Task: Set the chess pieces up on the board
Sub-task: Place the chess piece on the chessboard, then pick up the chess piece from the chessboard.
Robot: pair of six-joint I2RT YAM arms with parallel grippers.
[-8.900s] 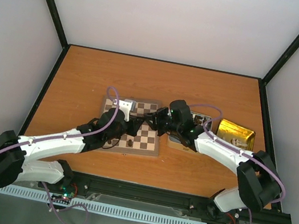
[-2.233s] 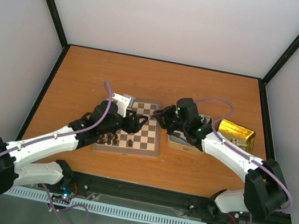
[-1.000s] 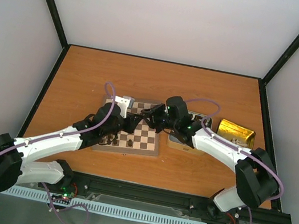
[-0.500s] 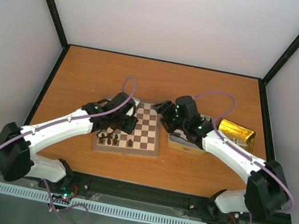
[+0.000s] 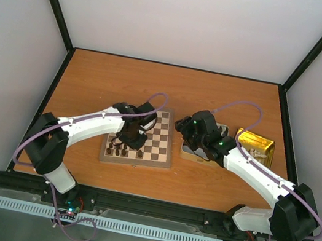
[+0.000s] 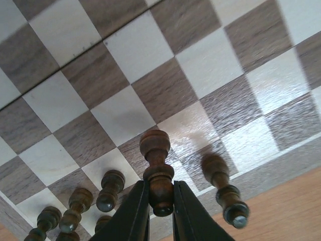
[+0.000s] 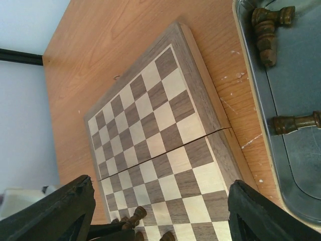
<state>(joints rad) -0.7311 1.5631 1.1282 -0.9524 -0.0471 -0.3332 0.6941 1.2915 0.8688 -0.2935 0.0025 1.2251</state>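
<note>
The dark brown piece is in my left gripper over the gap [image 6: 183, 173] next to the lone piece, so I should move it to the light square [image 6: 251, 142] past the lone piece.
My left gripper [image 6: 160, 203] is shut on a dark brown chess piece [image 6: 156, 168], held just above the board [image 6: 135, 50] near the middle of its front edge. Several dark pieces [image 6: 108, 188] stand on the squares beside it, and one more [image 6: 223, 188] stands at the right by the border. From above, the left gripper [image 5: 131, 134] hangs over the board [image 5: 161, 136], with the standing pieces [image 5: 120, 149] in the front rows. My right gripper [image 5: 182, 126] is open and empty at the board's right edge. Its wrist view shows the board [image 7: 150, 115] between wide black fingers [image 7: 55, 211].
A silver tin [image 7: 296, 75] to the right of the board holds loose dark pieces [image 7: 266, 30] lying flat. A gold tin [image 5: 254, 144] sits further right. The right arm covers most of the silver tin [image 5: 195, 156] in the top view.
The two grippers were together over the board a second ago. The right gripper has opened and drawn back to the right. The left gripper has swung to the board's front with the piece.
</note>
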